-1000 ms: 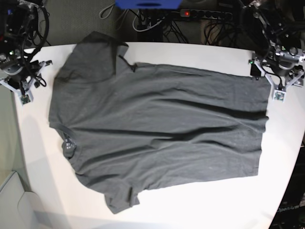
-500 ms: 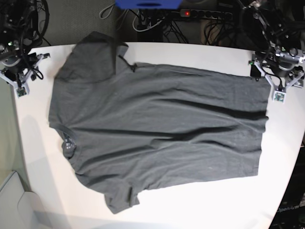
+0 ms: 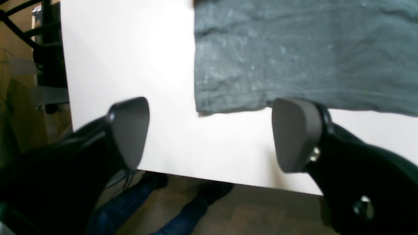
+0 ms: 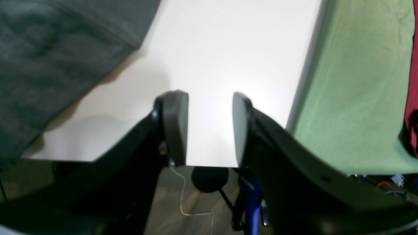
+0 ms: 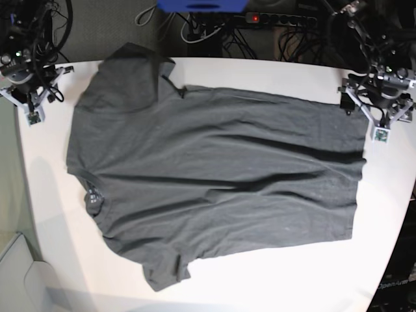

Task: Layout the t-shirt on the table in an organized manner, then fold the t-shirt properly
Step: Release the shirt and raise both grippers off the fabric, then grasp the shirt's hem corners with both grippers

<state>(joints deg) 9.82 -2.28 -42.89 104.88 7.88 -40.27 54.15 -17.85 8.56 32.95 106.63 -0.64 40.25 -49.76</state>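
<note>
My gripper will leave the front sleeve (image 5: 168,267) down when it lifts the t-shirt's back edge (image 5: 260,94), because the front sleeve is spread out far from that back edge.
The dark grey t-shirt (image 5: 214,172) lies spread flat on the white table (image 5: 273,279), collar to the left, hem to the right, one sleeve at the back left and one at the front. My left gripper (image 5: 378,104) hovers at the table's right back edge, open wide, just off the shirt's hem corner (image 3: 228,81); its pads (image 3: 129,130) hold nothing. My right gripper (image 5: 31,88) is at the far left corner, beside the back sleeve (image 4: 49,65). Its fingers (image 4: 176,127) stand apart over bare table (image 4: 228,49) with nothing between them.
A power strip (image 5: 279,19) and cables lie on the dark floor behind the table. A green surface (image 4: 359,81) borders the table's left side. A person's legs in blue trousers (image 3: 147,209) show below the table edge.
The right arm has drawn back from the shirt toward the far left corner of the table. The left arm has barely shifted. The shirt lies unchanged.
</note>
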